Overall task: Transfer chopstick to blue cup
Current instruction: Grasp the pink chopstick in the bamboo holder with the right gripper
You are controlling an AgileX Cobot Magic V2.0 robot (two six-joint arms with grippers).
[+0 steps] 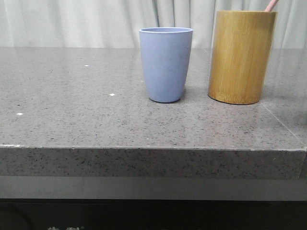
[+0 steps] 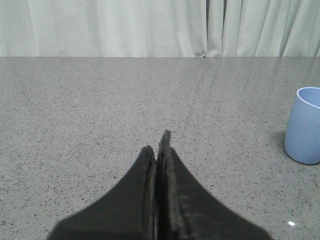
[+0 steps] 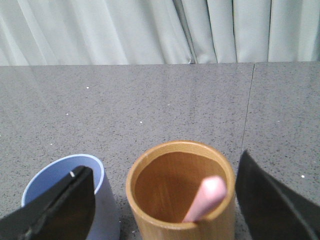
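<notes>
The chopstick is leaning in the bamboo cylinder (image 1: pixel 242 57), on the far side of the blue cup from my left gripper. My right gripper should therefore lift the chopstick (image 1: pixel 271 5) across to the blue cup.
The blue cup (image 1: pixel 166 64) stands upright at the middle of the grey table and looks empty. To its right stands a taller bamboo cylinder (image 1: pixel 241 56). A pale pink chopstick (image 1: pixel 271 5) pokes out of the cylinder's top. In the right wrist view the chopstick (image 3: pixel 206 198) leans on the cylinder's rim (image 3: pixel 180 189), and the blue cup (image 3: pixel 106 200) sits beside it. My right gripper (image 3: pixel 167 195) is open above the cylinder, its fingers on either side of it. My left gripper (image 2: pixel 159 150) is shut and empty over bare table, with the blue cup (image 2: pixel 304 126) off to its side.
The table's front edge (image 1: pixel 153 148) runs across the front view. Pale curtains (image 1: pixel 96 21) hang behind the table. A seam (image 3: pixel 247 112) crosses the tabletop beyond the cylinder.
</notes>
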